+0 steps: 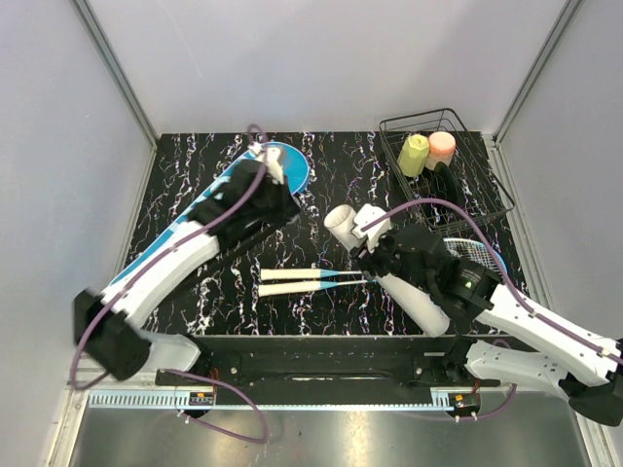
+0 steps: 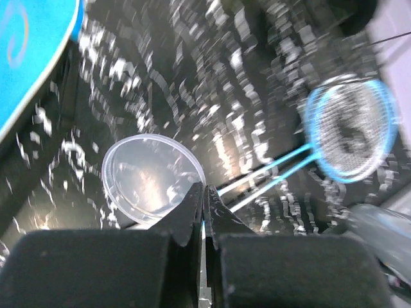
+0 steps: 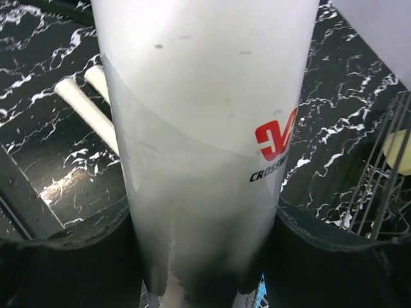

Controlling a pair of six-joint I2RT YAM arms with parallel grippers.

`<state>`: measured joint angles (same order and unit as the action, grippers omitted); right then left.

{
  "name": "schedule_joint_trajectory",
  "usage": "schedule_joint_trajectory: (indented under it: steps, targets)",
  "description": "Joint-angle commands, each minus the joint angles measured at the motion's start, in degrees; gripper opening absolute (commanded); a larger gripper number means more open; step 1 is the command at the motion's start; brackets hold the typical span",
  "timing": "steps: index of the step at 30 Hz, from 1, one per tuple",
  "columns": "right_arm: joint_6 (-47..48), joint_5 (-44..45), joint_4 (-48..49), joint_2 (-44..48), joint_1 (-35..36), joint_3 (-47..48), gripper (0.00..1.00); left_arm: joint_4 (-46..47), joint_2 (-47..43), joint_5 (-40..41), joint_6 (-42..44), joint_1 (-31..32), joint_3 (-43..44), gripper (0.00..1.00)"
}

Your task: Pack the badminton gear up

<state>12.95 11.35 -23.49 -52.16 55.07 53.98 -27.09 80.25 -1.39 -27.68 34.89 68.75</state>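
Observation:
The white tube's open end [image 1: 339, 217] faces the clear lid [image 2: 151, 174], so my left gripper should keep moving toward that end of the tube and let go once the lid covers the tube's opening.
My right gripper [image 1: 370, 240] is shut on the long white tube [image 1: 389, 277], which lies tilted with its open end [image 1: 341, 220] to the far left. In the right wrist view the tube [image 3: 205, 96] fills the space between my fingers [image 3: 334, 256]. My left gripper [image 1: 266, 158] hovers over the blue racket cover [image 1: 287, 161] and is shut on the rim of a round clear lid [image 2: 149, 176]. Two blue-framed rackets lie mid-table, white handles [image 1: 290, 281] to the left, heads [image 1: 475, 255] partly under my right arm. No shuttlecocks show.
A black wire basket [image 1: 458, 209] at the back right holds a yellow bottle [image 1: 414, 154] and a pink bottle [image 1: 442, 146]. Grey walls close in the black marbled table [image 1: 331, 170] on three sides.

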Motion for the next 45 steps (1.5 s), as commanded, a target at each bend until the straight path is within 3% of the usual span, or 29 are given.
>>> schedule_joint_trajectory:
  steps: [1, 10, 19, 45]
  targets:
    - [2.2, -5.5, 0.7, -2.0, 0.3, 2.9, 0.27, 3.3, -10.3, -21.1, 10.4, -2.8, 1.9, 0.0]
    - [5.2, -16.3, -3.0, -6.4, 0.3, 7.0, 0.25, 3.9, -17.9, -44.7, 15.3, -2.9, 1.5, 0.0]
    - [5.9, -18.0, -3.8, -5.0, 0.4, 7.0, 0.25, -1.3, -19.1, -55.2, 20.9, -3.0, 3.7, 0.0]
    - [7.7, -22.5, -2.2, -2.7, 1.7, 6.0, 0.25, -2.1, -16.4, -62.2, 21.7, -0.4, 5.5, 0.0]
